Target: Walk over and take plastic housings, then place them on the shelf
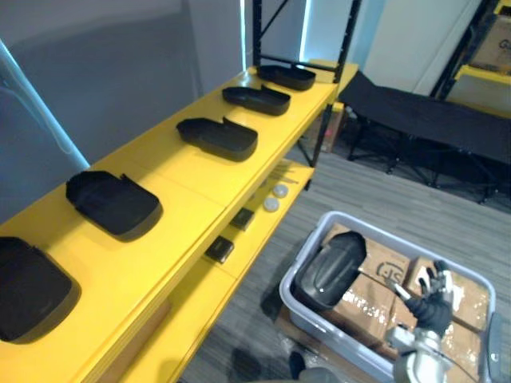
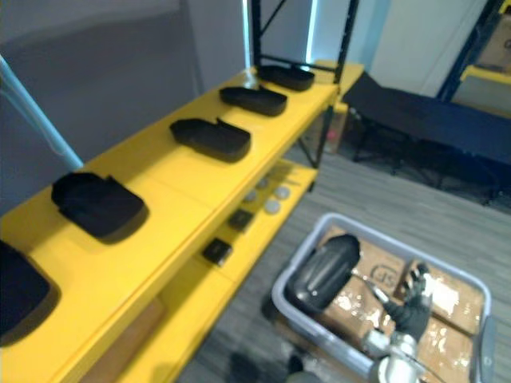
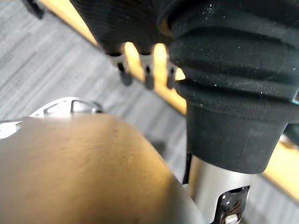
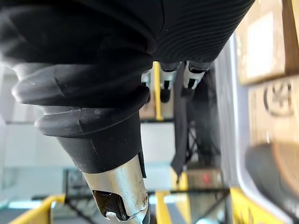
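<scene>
I should expect to find only boxes hidden under the black housing in the grey bin [image 1: 330, 270] when I lift it, because cardboard boxes [image 1: 364, 302] run underneath it.
Several black plastic housings lie in a row on the top of the yellow shelf [image 1: 184, 187]: the nearest [image 1: 28, 291], then one [image 1: 112, 203], one [image 1: 217, 137], and more toward the far end [image 1: 255, 99]. Another black housing [image 1: 331, 267] leans on cardboard boxes [image 1: 375, 299] inside a grey bin [image 1: 299, 307] on the floor. My right hand [image 1: 431, 299] hovers over the boxes just right of that housing, fingers spread and holding nothing. My left hand [image 3: 145, 70] shows its fingers hanging relaxed, with the yellow shelf edge beyond them.
The lower shelf level holds two small black boxes [image 1: 219, 250] and round discs [image 1: 275, 197]. A black folding cot [image 1: 431, 120] stands at the back right on grey plank flooring. Dark shelf uprights [image 1: 257, 32] rise at the far end.
</scene>
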{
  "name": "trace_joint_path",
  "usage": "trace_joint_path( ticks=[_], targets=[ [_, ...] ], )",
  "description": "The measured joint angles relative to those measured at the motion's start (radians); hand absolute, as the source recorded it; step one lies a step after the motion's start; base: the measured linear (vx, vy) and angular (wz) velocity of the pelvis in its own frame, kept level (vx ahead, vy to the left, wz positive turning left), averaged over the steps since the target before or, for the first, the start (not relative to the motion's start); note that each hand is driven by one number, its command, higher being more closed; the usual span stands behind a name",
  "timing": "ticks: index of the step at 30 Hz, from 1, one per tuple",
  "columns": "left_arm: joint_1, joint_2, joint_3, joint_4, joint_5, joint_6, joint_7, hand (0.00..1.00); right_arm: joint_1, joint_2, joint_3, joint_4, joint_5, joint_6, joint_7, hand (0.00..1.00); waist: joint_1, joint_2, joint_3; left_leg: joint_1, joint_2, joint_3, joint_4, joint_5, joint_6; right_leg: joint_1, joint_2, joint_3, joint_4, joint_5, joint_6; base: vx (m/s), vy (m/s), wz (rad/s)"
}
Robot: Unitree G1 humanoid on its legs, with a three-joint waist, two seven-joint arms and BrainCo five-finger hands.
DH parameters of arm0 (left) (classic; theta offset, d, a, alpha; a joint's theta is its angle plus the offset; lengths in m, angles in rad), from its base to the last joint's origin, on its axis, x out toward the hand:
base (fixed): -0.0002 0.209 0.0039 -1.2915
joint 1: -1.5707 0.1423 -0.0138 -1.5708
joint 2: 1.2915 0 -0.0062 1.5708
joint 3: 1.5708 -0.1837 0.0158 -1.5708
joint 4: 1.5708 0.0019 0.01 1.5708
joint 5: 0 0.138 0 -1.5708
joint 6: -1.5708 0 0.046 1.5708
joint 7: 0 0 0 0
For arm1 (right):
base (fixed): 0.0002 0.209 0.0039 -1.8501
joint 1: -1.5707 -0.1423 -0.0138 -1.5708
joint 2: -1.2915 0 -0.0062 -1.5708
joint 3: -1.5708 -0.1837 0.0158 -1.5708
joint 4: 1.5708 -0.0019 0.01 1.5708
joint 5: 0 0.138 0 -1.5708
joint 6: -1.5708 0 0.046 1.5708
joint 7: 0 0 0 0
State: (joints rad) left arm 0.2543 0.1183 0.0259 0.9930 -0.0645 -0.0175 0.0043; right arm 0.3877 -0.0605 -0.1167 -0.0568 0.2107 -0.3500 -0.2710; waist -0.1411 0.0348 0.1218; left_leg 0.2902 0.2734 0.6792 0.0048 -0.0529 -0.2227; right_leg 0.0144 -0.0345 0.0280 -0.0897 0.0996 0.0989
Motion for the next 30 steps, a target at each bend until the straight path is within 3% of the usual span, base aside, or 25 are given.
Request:
trace_joint_path(
  ticks=[2, 3, 4, 6, 9, 12, 16, 18, 19, 20, 22, 24, 26, 27, 28, 29, 30],
  targets=[
    [0.001, 0.011, 0.013, -0.002, -0.015, -0.012, -0.009, 0.0, -0.062, -0.012, 0.063, 0.049, 0.001, -0.002, 0.024, 0.0, 0.031, -0.02, -0.002, -0.055, 0.0, -0.134, 0.109, -0.031, 0.056, -0.023, -0.007, 0.062, 0.001, 0.009, -0.003, 0.0, -0.034, -0.74],
    [0.003, 0.015, 0.018, 0.0, -0.019, -0.028, -0.006, 0.0, -0.112, -0.025, 0.103, 0.085, 0.001, -0.005, 0.039, 0.0, 0.053, -0.042, 0.004, -0.12, -0.024, -0.288, 0.193, -0.101, 0.133, -0.05, -0.02, 0.11, 0.008, 0.022, -0.009, -0.03, 0.087, -1.1],
    [0.007, 0.008, 0.021, 0.0, -0.04, -0.046, -0.001, 0.0, -0.177, -0.05, 0.124, 0.128, 0.0, -0.009, 0.053, 0.0, 0.083, -0.031, 0.004, -0.155, -0.099, -0.478, 0.194, -0.189, 0.154, -0.085, -0.023, 0.171, 0.008, 0.036, -0.007, -0.07, 0.153, -1.2],
    [0.017, -0.014, 0.018, 0.0, -0.061, -0.078, 0.017, 0.0, -0.253, -0.074, 0.132, 0.185, 0.001, -0.01, 0.058, 0.0, 0.117, 0.005, 0.003, -0.164, -0.142, -0.6, 0.17, -0.265, 0.167, -0.121, 0.013, 0.22, 0.008, 0.056, 0.016, -0.09, 0.224, -1.1],
    [0.03, -0.008, 0.015, 0.0, -0.062, -0.146, 0.039, 0.0, -0.27, -0.082, 0.146, 0.198, 0.002, -0.016, 0.051, 0.0, 0.134, -0.013, 0.008, -0.18, -0.177, -0.588, 0.218, -0.291, 0.167, -0.139, -0.006, 0.219, 0.008, 0.088, 0.024, -0.04, 0.16, -0.56],
    [0.021, -0.004, 0.016, 0.0, -0.03, -0.156, 0.052, 0.0, -0.28, -0.083, 0.153, 0.198, 0.011, -0.026, 0.043, 0.0, 0.132, -0.037, 0.004, -0.187, -0.207, -0.585, 0.234, -0.298, 0.179, -0.173, -0.014, 0.219, 0.009, 0.122, 0.02, -0.02, 0.083, -0.61],
    [0.016, -0.007, 0.015, -0.032, -0.018, -0.151, 0.064, 0.0, -0.245, -0.086, 0.148, 0.193, 0.017, -0.044, 0.071, 0.0, 0.121, -0.018, 0.021, -0.148, -0.24, -0.582, 0.283, -0.315, 0.208, -0.185, -0.001, 0.204, 0.064, 0.136, 0.012, -0.02, 0.039, -0.81],
    [0.016, -0.008, 0.027, -0.078, -0.027, -0.137, 0.073, 0.0, -0.224, -0.076, 0.161, 0.193, 0.061, -0.05, 0.108, 0.0, 0.122, -0.019, 0.025, -0.157, -0.24, -0.582, 0.339, -0.32, 0.218, -0.183, 0.008, 0.162, 0.064, 0.205, -0.033, -0.12, 0.03, -0.58],
    [0.016, -0.01, 0.04, -0.102, -0.043, -0.129, 0.074, 0.0, -0.231, -0.064, 0.176, 0.193, 0.074, -0.06, 0.124, 0.0, 0.129, -0.015, 0.031, -0.179, -0.222, -0.586, 0.376, -0.32, 0.228, -0.186, 0.025, 0.169, 0.035, 0.288, -0.035, -0.17, 0.026, -0.6],
    [0.02, -0.01, 0.056, -0.11, -0.05, -0.12, 0.075, 0.0, -0.242, -0.058, 0.183, 0.187, 0.07, -0.077, 0.133, 0.0, 0.13, 0.012, 0.03, -0.18, -0.193, -0.588, 0.36, -0.321, 0.244, -0.2, 0.043, 0.148, 0.053, 0.313, -0.027, -0.23, 0.034, -0.37],
    [-0.001, 0.005, 0.08, -0.109, -0.055, -0.103, 0.08, 0.0, -0.258, -0.03, 0.203, 0.189, 0.041, -0.104, 0.113, 0.0, 0.128, 0.004, 0.032, -0.163, -0.174, -0.591, 0.31, -0.324, 0.235, -0.284, 0.008, 0.078, 0.47, -0.037, -0.148, -0.14, 0.028, 0.33],
    [0.016, 0.027, 0.089, -0.088, -0.053, -0.083, 0.087, 0.0, -0.303, -0.029, 0.261, 0.211, 0.005, -0.106, 0.072, 0.0, 0.146, 0.011, 0.034, -0.175, -0.143, -0.591, 0.343, -0.319, 0.225, -0.291, -0.034, 0.069, 0.689, -0.122, -0.185, -0.1, 0.006, 0.12],
    [0.033, 0.037, 0.091, -0.044, -0.051, -0.068, 0.089, 0.0, -0.345, -0.021, 0.326, 0.223, -0.02, -0.105, 0.027, 0.0, 0.163, 0.019, 0.031, -0.211, -0.101, -0.588, 0.392, -0.33, 0.198, -0.292, -0.081, 0.068, 0.756, -0.132, -0.199, -0.1, -0.026, -0.25],
    [0.046, 0.053, 0.094, -0.021, -0.052, -0.065, 0.088, 0.0, -0.359, -0.006, 0.349, 0.225, -0.042, -0.1, -0.01, 0.0, 0.178, 0.012, 0.034, -0.232, -0.077, -0.584, 0.418, -0.342, 0.169, -0.29, -0.107, 0.068, 0.76, -0.136, -0.204, -0.07, -0.117, -0.35],
    [0.064, 0.058, 0.115, -0.015, -0.056, -0.058, 0.087, 0.0, -0.361, 0.007, 0.359, 0.224, -0.06, -0.077, -0.042, 0.0, 0.191, -0.002, 0.036, -0.25, -0.056, -0.573, 0.444, -0.357, 0.142, -0.279, -0.14, 0.059, 0.736, -0.148, -0.175, -0.07, -0.161, -0.38],
    [0.07, 0.059, 0.125, -0.005, -0.057, -0.054, 0.087, 0.0, -0.359, 0.01, 0.361, 0.224, -0.064, -0.06, -0.048, 0.0, 0.192, -0.01, 0.035, -0.255, -0.051, -0.568, 0.456, -0.363, 0.13, -0.264, -0.158, 0.048, 0.705, -0.16, -0.118, -0.06, -0.247, -0.43],
    [0.083, 0.06, 0.131, 0.013, -0.069, -0.041, 0.089, 0.0, -0.352, 0.015, 0.364, 0.224, -0.067, -0.028, -0.055, 0.0, 0.192, -0.034, 0.03, -0.258, -0.049, -0.553, 0.459, -0.365, 0.105, -0.23, -0.195, 0.017, 0.614, -0.17, 0.041, -0.03, -0.336, -0.45]
  ],
)
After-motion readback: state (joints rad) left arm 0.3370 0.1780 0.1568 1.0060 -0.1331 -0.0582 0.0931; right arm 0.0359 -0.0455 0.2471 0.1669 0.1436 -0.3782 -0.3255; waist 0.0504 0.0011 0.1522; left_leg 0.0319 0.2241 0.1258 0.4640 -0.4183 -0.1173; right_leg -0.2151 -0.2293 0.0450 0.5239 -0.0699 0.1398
